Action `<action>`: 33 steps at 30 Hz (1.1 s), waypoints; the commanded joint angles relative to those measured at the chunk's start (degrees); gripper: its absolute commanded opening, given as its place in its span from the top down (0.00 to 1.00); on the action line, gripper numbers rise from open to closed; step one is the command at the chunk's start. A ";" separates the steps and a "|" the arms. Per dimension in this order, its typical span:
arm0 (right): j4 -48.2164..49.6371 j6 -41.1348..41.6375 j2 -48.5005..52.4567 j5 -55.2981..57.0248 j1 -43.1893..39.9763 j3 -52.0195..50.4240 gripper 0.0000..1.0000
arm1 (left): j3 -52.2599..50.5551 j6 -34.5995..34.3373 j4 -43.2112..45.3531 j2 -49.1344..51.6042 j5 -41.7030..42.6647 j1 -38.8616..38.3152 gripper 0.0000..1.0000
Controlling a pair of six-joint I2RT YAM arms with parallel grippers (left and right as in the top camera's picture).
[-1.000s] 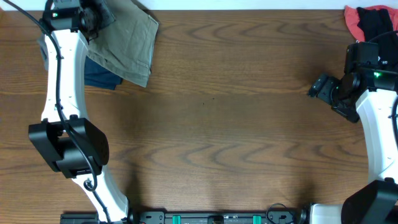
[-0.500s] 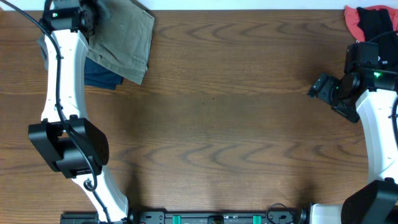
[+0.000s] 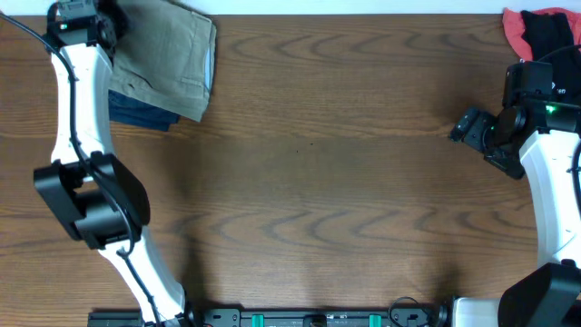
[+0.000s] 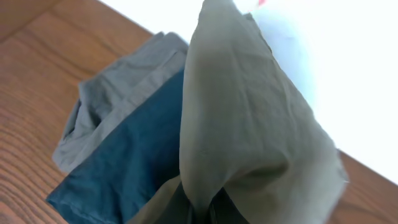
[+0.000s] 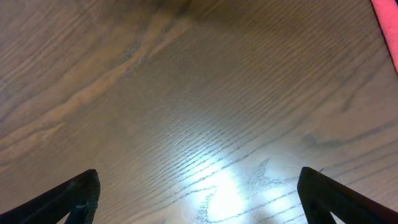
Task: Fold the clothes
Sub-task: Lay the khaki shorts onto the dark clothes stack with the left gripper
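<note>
The khaki shorts' near corner sticks out crooked past the navy blue garment, so my left gripper should swing the shorts square over the pile before it opens.
The folded khaki shorts lie at the table's far left corner, on top of a navy blue garment. My left gripper is shut on an edge of the shorts. In the left wrist view the khaki cloth rises from the jaws as a peak, over the navy garment and a grey garment. My right gripper is open and empty above bare wood at the right; its fingertips show wide apart.
A red-and-black garment lies at the far right corner, behind the right arm. The wooden table ends at a white edge along the far side, close behind the pile.
My left gripper has moved left, dragging the khaki shorts left over the navy garment. The right arm has not moved.
</note>
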 commanded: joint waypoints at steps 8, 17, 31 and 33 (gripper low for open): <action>-0.07 -0.42 -0.61 0.46 -0.11 0.33 0.01 | 1.49 2.71 4.98 6.32 -2.34 3.76 0.90; -0.07 -0.42 -0.61 0.44 -0.11 0.33 0.01 | 1.49 3.96 5.29 5.18 -3.48 8.04 0.73; -0.07 -0.42 -0.61 0.46 -0.11 0.33 0.01 | 1.44 3.96 3.30 2.58 14.12 4.39 0.87; -0.07 -0.42 -0.61 0.46 -0.11 0.33 0.01 | 1.22 3.96 4.74 2.93 14.12 3.63 0.94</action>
